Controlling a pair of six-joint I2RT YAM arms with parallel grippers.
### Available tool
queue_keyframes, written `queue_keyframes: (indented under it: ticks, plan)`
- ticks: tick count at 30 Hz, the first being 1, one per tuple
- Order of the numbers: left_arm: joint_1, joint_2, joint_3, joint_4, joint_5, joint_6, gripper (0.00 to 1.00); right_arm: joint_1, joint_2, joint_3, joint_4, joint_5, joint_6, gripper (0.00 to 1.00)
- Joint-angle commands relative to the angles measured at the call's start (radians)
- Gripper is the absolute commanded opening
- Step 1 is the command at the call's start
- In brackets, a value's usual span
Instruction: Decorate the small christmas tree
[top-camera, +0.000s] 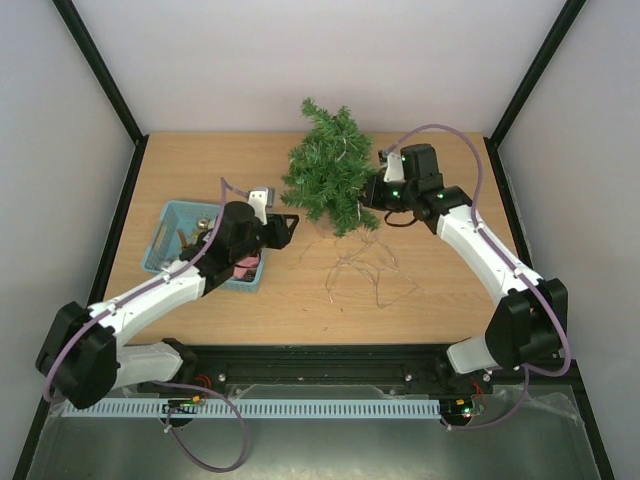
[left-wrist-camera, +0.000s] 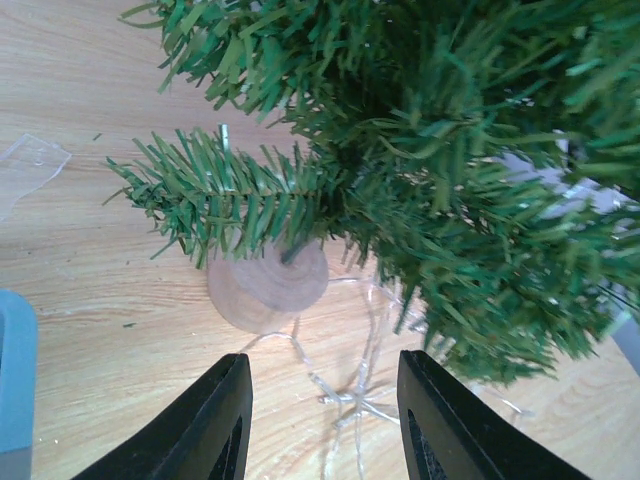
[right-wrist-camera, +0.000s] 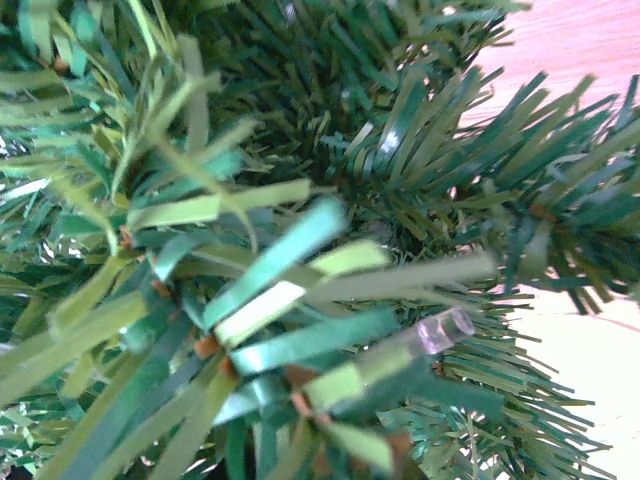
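Note:
The small clear bulb (right-wrist-camera: 445, 330) is in among the tree's needles, so my right gripper should keep pushing into the branches (top-camera: 346, 196) until they hold up the light string, and then let go.
The small christmas tree (top-camera: 330, 178) stands at the back middle of the table, dark green and bristly, on a round, see-through plastic base (left-wrist-camera: 268, 285). A thin clear wire string of lights (top-camera: 360, 268) lies tangled on the table in front of it and shows between my left fingers as light string (left-wrist-camera: 360, 400). My left gripper (top-camera: 286, 230) hovers just left of the tree's foot, open, with nothing between its fingers (left-wrist-camera: 215, 425). My right gripper (top-camera: 372, 192) is pushed into the tree's right side and is shut. Its fingers are hidden by needles, and a small clear bulb (right-wrist-camera: 445, 328) lies among them.
A teal basket (top-camera: 172, 218) holding small ornaments sits on the left of the table, partly under my left arm; its edge (left-wrist-camera: 14, 385) shows in the left wrist view. A scrap of clear plastic (left-wrist-camera: 30, 162) lies on the wood. Black frame posts border the table.

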Motion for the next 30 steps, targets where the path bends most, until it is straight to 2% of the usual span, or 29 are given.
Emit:
queue_keyframes:
  ticks: [1,12,21,27,30]
  plan:
    - [0.001,0.067,0.064,0.066,-0.065,0.008,0.42,0.025,0.000,-0.026,0.023,-0.010,0.018,0.02]
    - [0.095,0.143,0.138,0.074,-0.061,0.033,0.42,0.091,0.003,-0.043,0.049,0.006,0.036,0.02]
    - [0.115,0.000,0.054,0.011,-0.050,0.020,0.49,0.094,-0.012,-0.025,0.022,0.034,0.008,0.05]
    - [0.037,-0.114,-0.042,-0.008,-0.059,-0.001,0.50,0.094,-0.030,-0.005,-0.021,0.053,-0.018,0.12]
    - [-0.049,-0.132,-0.071,0.005,-0.087,-0.009,0.50,0.094,-0.061,-0.005,-0.040,0.056,-0.024,0.22]
